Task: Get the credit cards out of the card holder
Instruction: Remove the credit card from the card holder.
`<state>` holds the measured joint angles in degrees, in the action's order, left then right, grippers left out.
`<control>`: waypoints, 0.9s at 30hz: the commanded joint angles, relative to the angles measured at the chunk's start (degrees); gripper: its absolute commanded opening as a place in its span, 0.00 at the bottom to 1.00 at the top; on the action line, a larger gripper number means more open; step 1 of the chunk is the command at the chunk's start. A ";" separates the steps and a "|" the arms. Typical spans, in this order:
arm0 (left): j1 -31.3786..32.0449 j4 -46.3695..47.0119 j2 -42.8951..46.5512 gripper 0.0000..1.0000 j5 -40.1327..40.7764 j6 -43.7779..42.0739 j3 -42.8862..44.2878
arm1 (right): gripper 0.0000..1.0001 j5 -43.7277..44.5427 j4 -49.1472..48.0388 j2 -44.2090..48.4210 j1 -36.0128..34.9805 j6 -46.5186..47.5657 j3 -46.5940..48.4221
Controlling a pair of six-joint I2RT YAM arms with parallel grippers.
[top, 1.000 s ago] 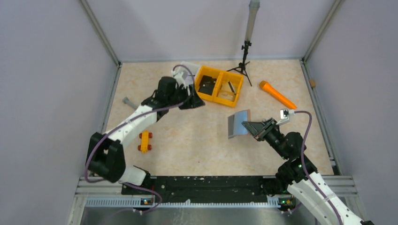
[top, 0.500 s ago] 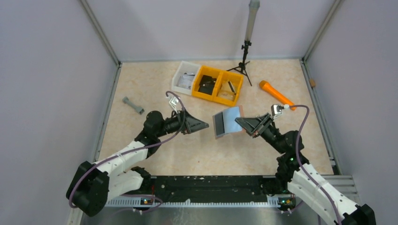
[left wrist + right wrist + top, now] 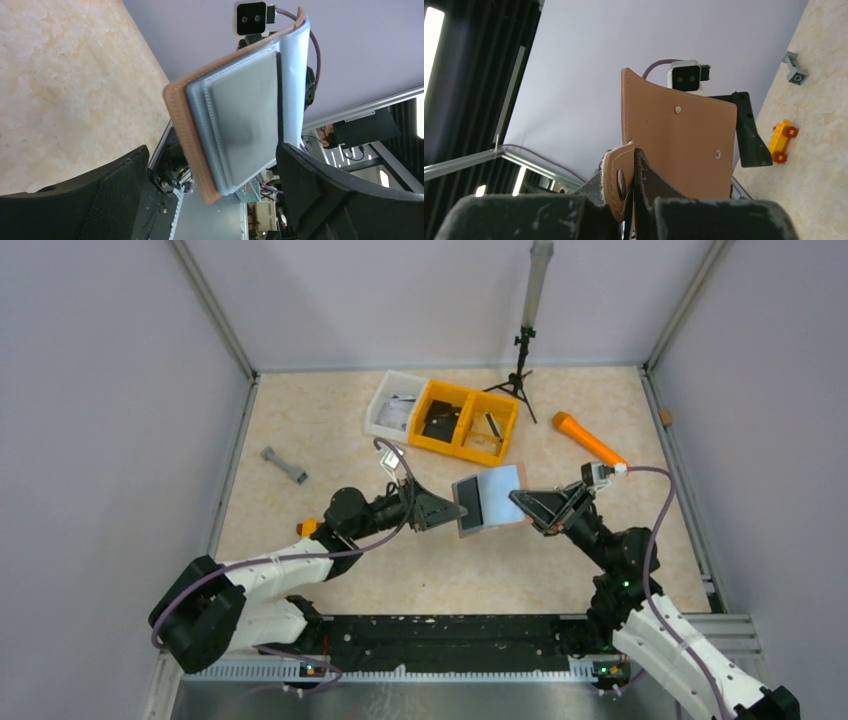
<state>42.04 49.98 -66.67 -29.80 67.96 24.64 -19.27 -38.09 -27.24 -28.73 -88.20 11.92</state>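
My left gripper is across from the pocket's slit (image 3: pixel 279 95), which lies by the card holder's fold. So my left gripper should hold the card holder's outer edge (image 3: pixel 192 149) while my right gripper reaches the slit.
The card holder (image 3: pixel 488 498) is open and held up above the table, pale blue-grey inside facing left. My right gripper (image 3: pixel 522 503) is shut on its right edge; the right wrist view shows the jaws (image 3: pixel 631 200) clamped by the snap tab on the reddish-brown outside (image 3: pixel 684 135). My left gripper (image 3: pixel 456 512) is open at the holder's left edge. In the left wrist view its fingers (image 3: pixel 100 200) stand wide on either side of the holder's stitched pocket (image 3: pixel 240 115). No credit card shows clearly in the pocket. A flat black piece (image 3: pixel 440 421) lies in the yellow bin.
A white bin (image 3: pixel 381 416) and a yellow two-compartment bin (image 3: pixel 497 446) stand at the back. An orange cylinder (image 3: pixel 592 440) lies back right, a small tripod (image 3: pixel 520 370) behind the bins, a grey piece (image 3: pixel 284 465) at left. A yellow toy car (image 3: pixel 781 142) lies near my left arm.
My left arm swung from the bins down and right to the holder's left edge. My right gripper carried the holder slightly left.
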 commanded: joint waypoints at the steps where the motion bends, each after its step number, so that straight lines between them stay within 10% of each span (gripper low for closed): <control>1: 0.45 10.45 -1.77 0.99 1.28 2.63 2.10 | 0.00 -0.07 -2.19 2.29 0.16 -1.70 3.12; 17: -0.18 27.90 -4.18 0.24 -0.24 8.50 -0.53 | 0.00 2.99 6.66 8.63 0.21 -0.34 -0.81; 23: -0.58 26.97 -4.04 0.13 -1.10 8.28 -0.60 | 0.00 3.34 8.18 9.82 0.22 1.56 -1.27; 27: -1.55 20.42 -2.31 0.12 -1.86 5.81 -1.40 | 0.35 6.83 25.65 12.95 0.25 14.03 4.20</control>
<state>41.32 72.60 -71.61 -30.48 76.29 23.88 -16.16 -26.63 -17.10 -28.73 -85.73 10.63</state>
